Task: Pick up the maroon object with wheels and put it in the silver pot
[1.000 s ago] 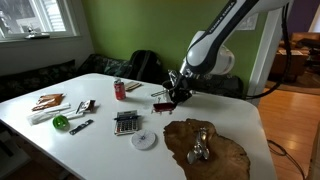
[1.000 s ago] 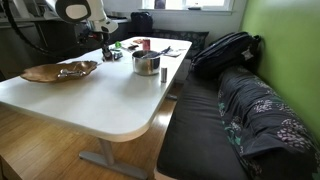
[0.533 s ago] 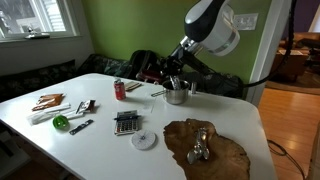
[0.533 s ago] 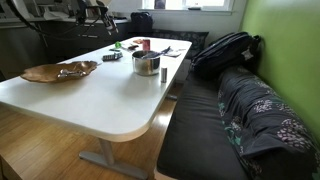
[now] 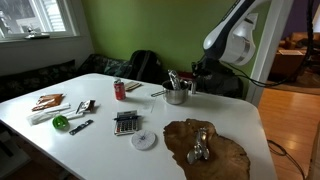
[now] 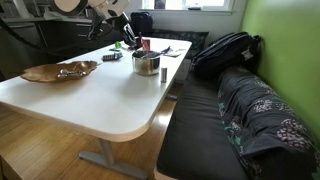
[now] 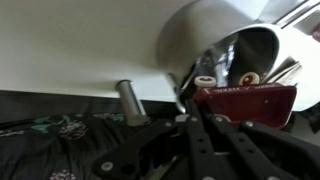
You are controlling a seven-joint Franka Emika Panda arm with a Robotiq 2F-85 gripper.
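Note:
My gripper should move outward over the middle of the pot's opening (image 6: 147,56) before it goes down and opens, because the maroon object (image 7: 245,103) hangs off toward the silver pot's rim.
In the wrist view the maroon object with wheels (image 7: 245,100) sits between my dark fingers, two pale wheels showing, right at the open mouth of the silver pot (image 7: 215,35). My gripper (image 7: 200,116) is shut on the maroon object. In both exterior views the gripper (image 5: 186,78) (image 6: 130,38) hangs just above the silver pot (image 5: 177,96) (image 6: 146,65) at the far side of the white table. The maroon object shows there as a small red patch at the gripper.
A small metal cylinder (image 7: 130,103) stands beside the pot. A red soda can (image 5: 119,90), a calculator (image 5: 126,123) and a white disc (image 5: 145,139) lie mid-table. A brown wooden tray (image 5: 228,158) holds a lumpy metal piece (image 5: 201,146). A backpack (image 6: 225,50) rests on the bench.
The arm, already holding the maroon object, swung up and across, and now holds it at the pot's mouth.

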